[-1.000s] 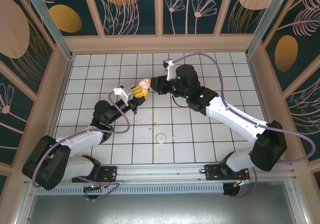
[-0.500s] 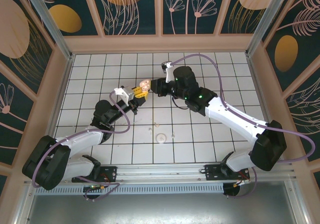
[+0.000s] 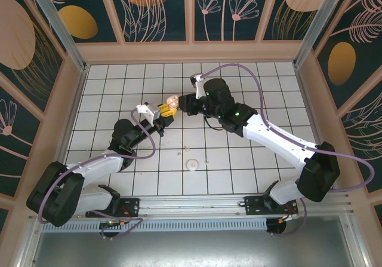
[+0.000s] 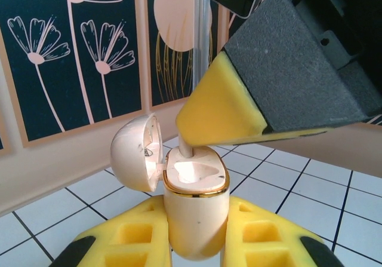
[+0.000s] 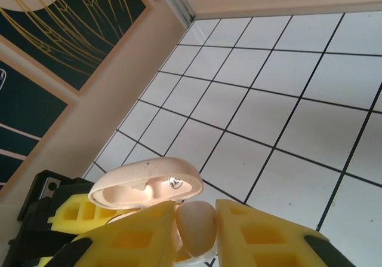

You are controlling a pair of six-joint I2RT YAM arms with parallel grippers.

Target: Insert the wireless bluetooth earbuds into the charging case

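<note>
The earbud's stem (image 4: 185,149) is only partway into the case's slot, so my right gripper should open, move back and press the earbud's head (image 5: 196,226) down with its fingers closed.
My left gripper (image 3: 162,113) is shut on the charging case (image 4: 194,213) and holds it upright above the table, its lid (image 4: 136,152) swung open to the left. The case also shows in the overhead view (image 3: 172,103). My right gripper (image 5: 196,234) is shut on one pale earbud (image 5: 196,222) directly over the case's open top. The earbud's stem (image 4: 186,149) dips into the left slot under the right gripper's yellow pad (image 4: 224,111). The right slot of the case looks empty. The open lid (image 5: 146,183) lies just beyond the right fingers.
A flat round pale disc (image 3: 192,165) lies on the white grid table (image 3: 250,159) in front of the arms, with a small pale speck (image 3: 179,156) beside it. The back wall (image 3: 191,52) stands a few tiles beyond the grippers.
My right gripper has edged left, closer over the case, and its jaws have eased slightly. The left arm and the case have stayed put.
</note>
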